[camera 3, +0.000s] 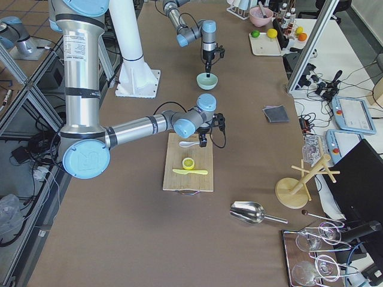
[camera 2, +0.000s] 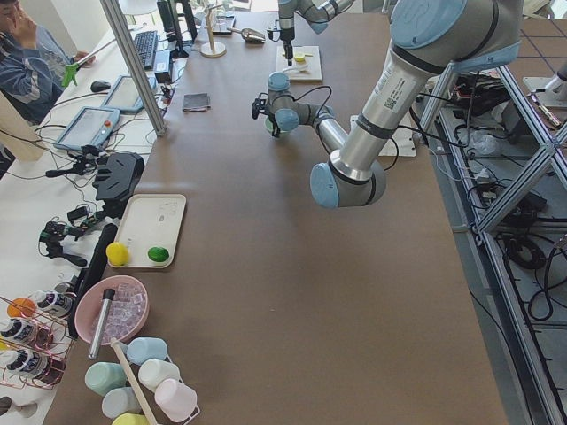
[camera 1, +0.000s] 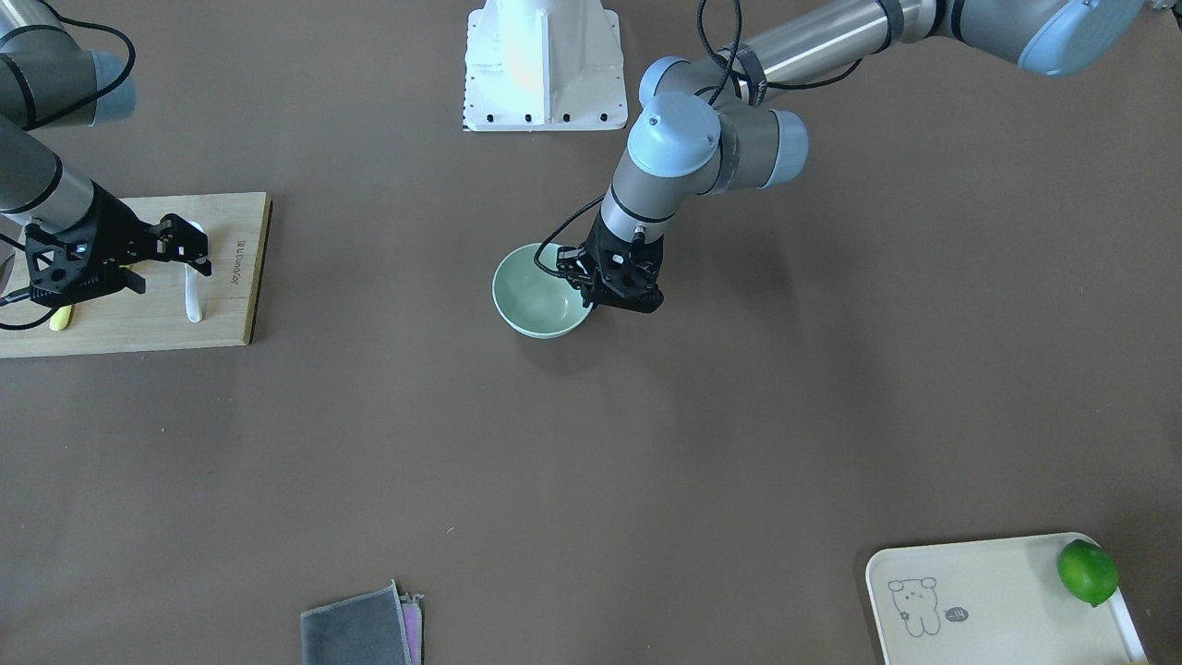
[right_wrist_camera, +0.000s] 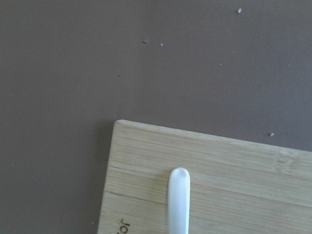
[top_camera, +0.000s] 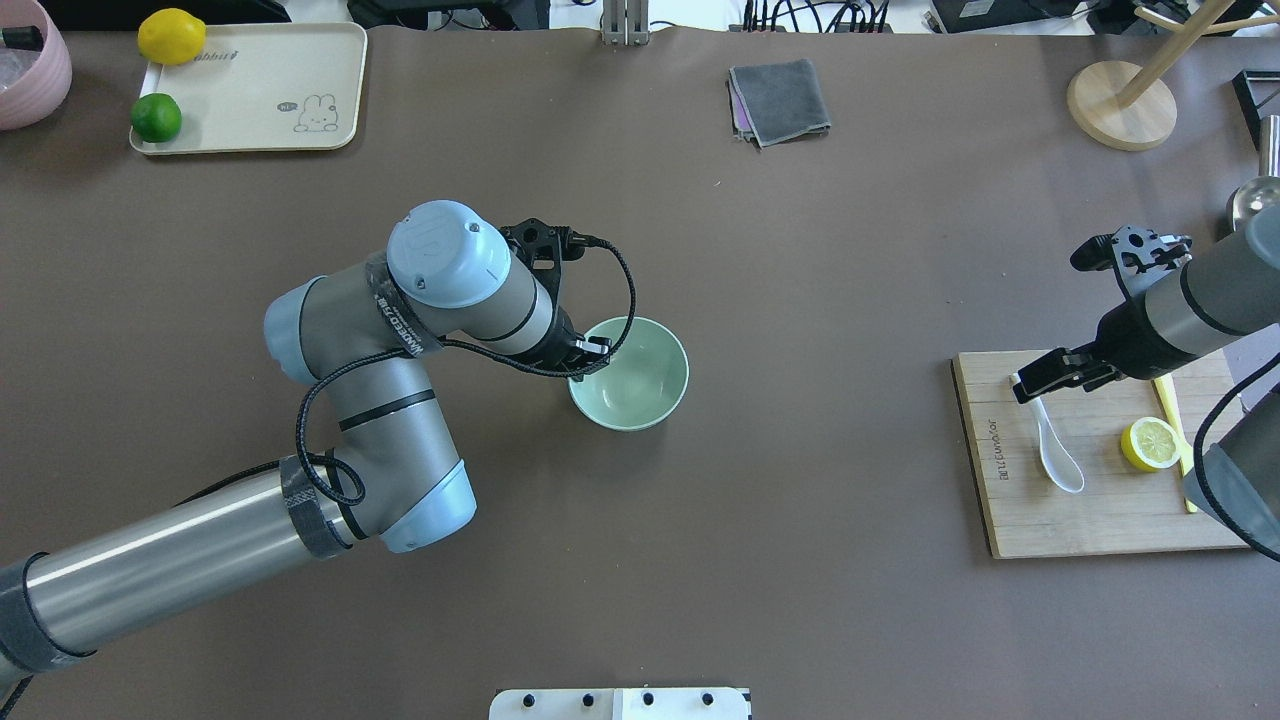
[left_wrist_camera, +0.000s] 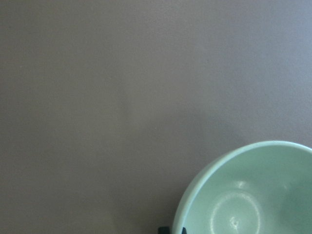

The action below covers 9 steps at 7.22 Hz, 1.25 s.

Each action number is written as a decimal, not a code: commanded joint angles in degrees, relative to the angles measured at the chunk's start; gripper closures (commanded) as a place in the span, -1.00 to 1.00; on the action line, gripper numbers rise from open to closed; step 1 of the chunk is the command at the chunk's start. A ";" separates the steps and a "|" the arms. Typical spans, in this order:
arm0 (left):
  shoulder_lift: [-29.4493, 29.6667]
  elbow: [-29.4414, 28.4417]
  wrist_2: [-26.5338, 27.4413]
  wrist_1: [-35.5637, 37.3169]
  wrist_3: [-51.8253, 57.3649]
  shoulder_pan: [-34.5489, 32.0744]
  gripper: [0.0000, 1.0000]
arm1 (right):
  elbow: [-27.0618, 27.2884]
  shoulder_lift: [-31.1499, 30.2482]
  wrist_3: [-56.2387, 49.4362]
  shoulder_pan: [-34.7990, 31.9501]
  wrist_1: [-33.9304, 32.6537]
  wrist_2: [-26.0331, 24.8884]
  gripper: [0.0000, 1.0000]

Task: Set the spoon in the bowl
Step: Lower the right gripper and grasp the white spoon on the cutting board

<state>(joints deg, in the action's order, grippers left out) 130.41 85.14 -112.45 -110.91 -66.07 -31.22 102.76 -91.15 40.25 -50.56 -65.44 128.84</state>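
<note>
I expect the white spoon to lean its handle out over the bowl's rim when I lower the spoon in, because the bowl is barely as wide as the spoon.
The pale mint-green bowl stands upright mid-table; it also shows in the front view and the left wrist view. My left gripper is shut on the bowl's rim at the side nearest my left arm. The white spoon lies flat on a wooden cutting board, scoop towards me. My right gripper is open, just over the spoon's handle end. The right wrist view shows the handle tip on the board, with no fingers in sight.
A lemon half and a yellow-green knife share the board. A cream tray with a lemon and a lime sits far left. A grey cloth, a wooden stand and a metal scoop lie at the far side.
</note>
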 commanded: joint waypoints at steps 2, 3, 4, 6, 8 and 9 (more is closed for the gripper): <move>0.10 0.02 -0.13 0.08 -1.26 0.11 1.00 | -0.54 -0.08 0.00 2.48 -0.13 -3.68 -0.63; 0.10 0.11 -0.14 0.08 -1.26 0.11 1.00 | -0.81 0.01 0.00 2.92 -0.13 -4.04 -0.63; 0.02 0.11 -0.14 0.16 -1.26 0.11 0.78 | -0.98 0.01 0.00 3.36 -0.13 -4.65 -0.58; -0.07 0.20 0.04 0.16 -1.17 0.11 -0.38 | -0.98 -0.08 0.00 3.45 -0.13 -4.66 -0.15; -0.33 0.29 0.04 0.08 -0.99 0.02 -0.63 | -1.07 -0.08 -0.09 3.45 -0.13 -4.57 0.59; -0.33 0.37 0.04 0.08 -0.91 -0.07 -0.65 | -0.98 -0.08 -0.09 3.45 -0.13 -4.39 0.89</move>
<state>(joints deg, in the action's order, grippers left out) 130.13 85.44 -112.41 -110.82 -67.06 -31.19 101.74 -91.22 40.20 -47.12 -65.57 124.31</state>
